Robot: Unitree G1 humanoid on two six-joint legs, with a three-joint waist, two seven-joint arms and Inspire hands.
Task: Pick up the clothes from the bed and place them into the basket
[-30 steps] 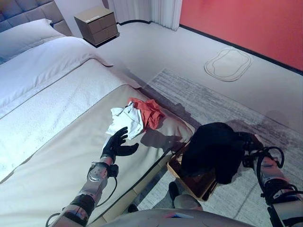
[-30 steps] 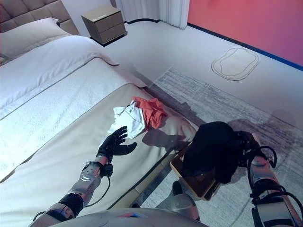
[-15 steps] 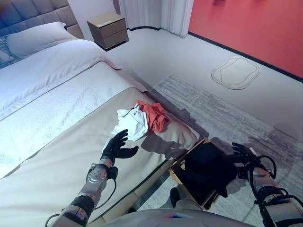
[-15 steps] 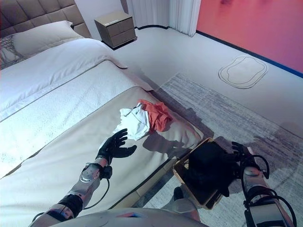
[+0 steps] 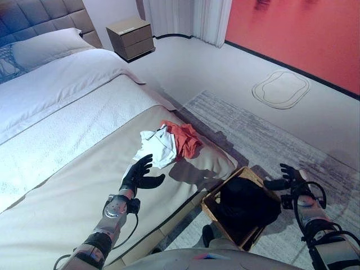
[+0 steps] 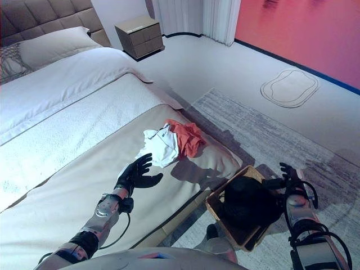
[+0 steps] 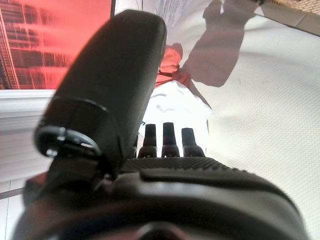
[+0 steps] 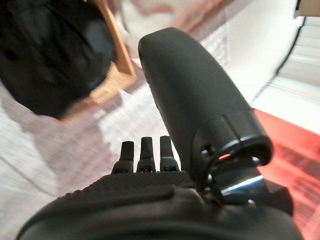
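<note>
The white garment (image 5: 156,148) touches the red-orange garment only along its edge (image 5: 174,140), so the white garment will come up by itself when I lift it.
A white garment (image 5: 154,145) and a red-orange garment (image 5: 184,138) lie together on the bed (image 5: 67,140) near its foot corner. My left hand (image 5: 138,175) is open above the bedcover, just short of the white garment; the clothes show past its fingers in the left wrist view (image 7: 170,70). A black garment (image 5: 247,202) lies in the wooden basket (image 5: 211,209) on the rug beside the bed. My right hand (image 5: 288,179) is open and empty just to the right of the basket. In the right wrist view the black garment (image 8: 50,50) sits inside the basket's rim (image 8: 117,55).
A grey rug (image 5: 270,140) covers the floor beside the bed. A wooden nightstand (image 5: 130,37) stands by the headboard. A pillow (image 5: 45,45) lies at the head of the bed. A red wall (image 5: 304,34) runs along the far side, with a small oval mat (image 5: 280,88) before it.
My right hand has let go of the black garment, which has dropped from the air into the basket. The hand now stands open beside it. The left hand has stayed put.
</note>
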